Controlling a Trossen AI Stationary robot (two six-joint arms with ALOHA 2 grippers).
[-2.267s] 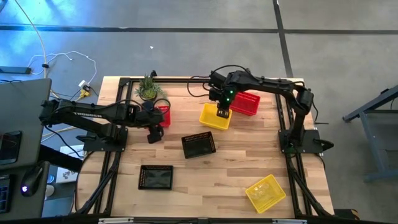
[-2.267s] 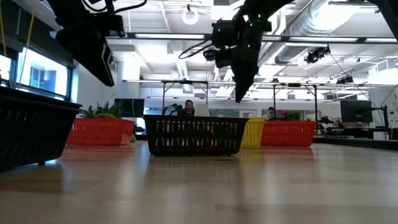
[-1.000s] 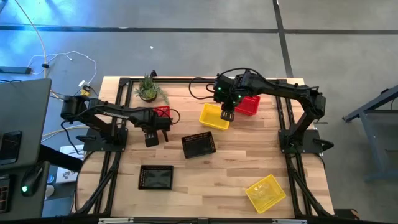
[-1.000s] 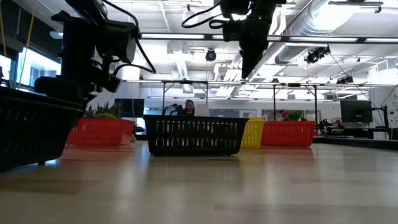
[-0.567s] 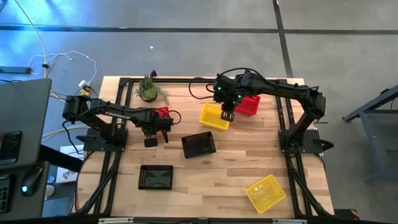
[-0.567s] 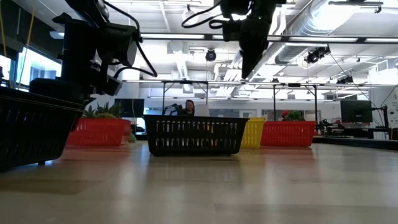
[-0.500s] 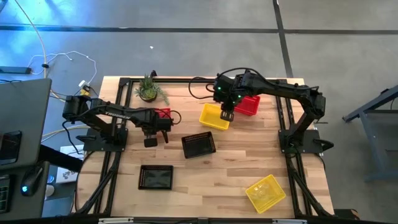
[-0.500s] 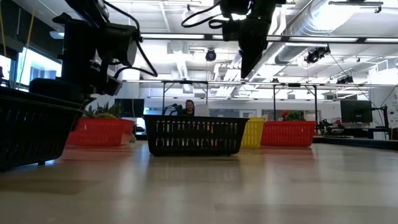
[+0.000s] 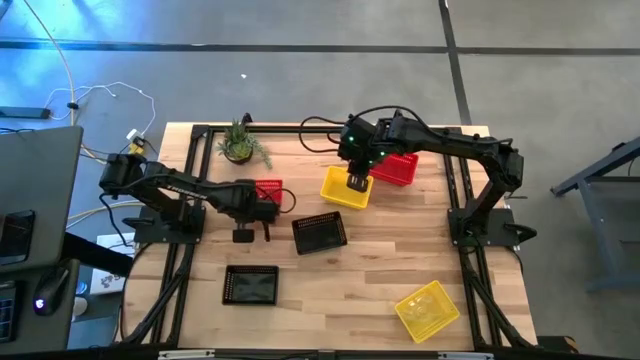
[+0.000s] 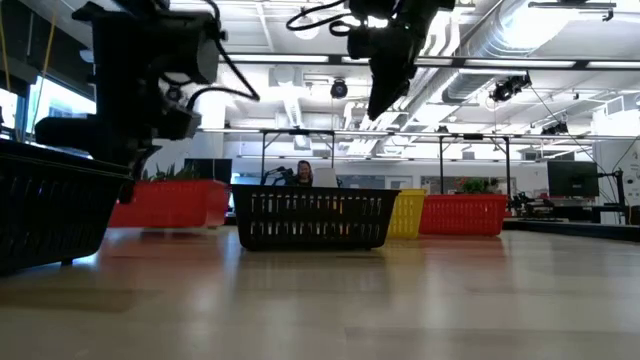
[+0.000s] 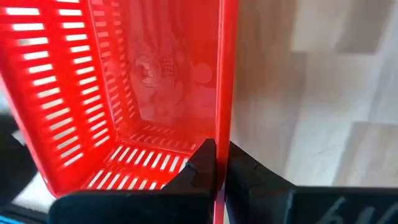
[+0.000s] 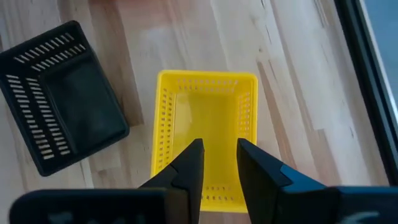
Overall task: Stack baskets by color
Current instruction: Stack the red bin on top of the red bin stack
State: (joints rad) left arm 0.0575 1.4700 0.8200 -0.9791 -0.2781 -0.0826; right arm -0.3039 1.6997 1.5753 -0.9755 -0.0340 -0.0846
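Note:
The robot's right gripper should take over the held red basket (image 9: 270,187) by its rim, because the second red basket (image 9: 396,169) stands beyond the yellow basket, far from the left gripper.
A red basket (image 9: 270,188) sits left of the table's middle, with my left gripper (image 9: 255,197) shut on it. It fills the left wrist view, where that gripper (image 11: 219,163) shows at its wall. My right gripper (image 9: 357,181) hangs open, well above a yellow basket (image 12: 205,124) that rests on its bottom at the far middle; nothing is between its fingers. Behind that basket stands a second red basket (image 9: 399,167). Two black baskets (image 9: 320,233) (image 9: 250,285) and another yellow basket (image 9: 427,308) stand upright on the near half. My left gripper pinches one side wall of the red basket at its rim (image 11: 222,124), one finger inside the basket and one outside. The fingers come from above, pointing steeply down. The basket stays upright and low at the table (image 10: 170,205); whether it is lifted clear I cannot tell.
A small green potted plant (image 9: 239,146) stands at the far left edge, just behind the held basket. Black frame rails (image 9: 196,150) run along the table's left and right sides. Bare wood lies between the near black basket and the near yellow basket.
My left gripper has shut on the red basket's wall and swung a little toward the table's right, and the basket has slid that way, showing more beside the arm. My right gripper has tipped slightly above the yellow basket without coming down.

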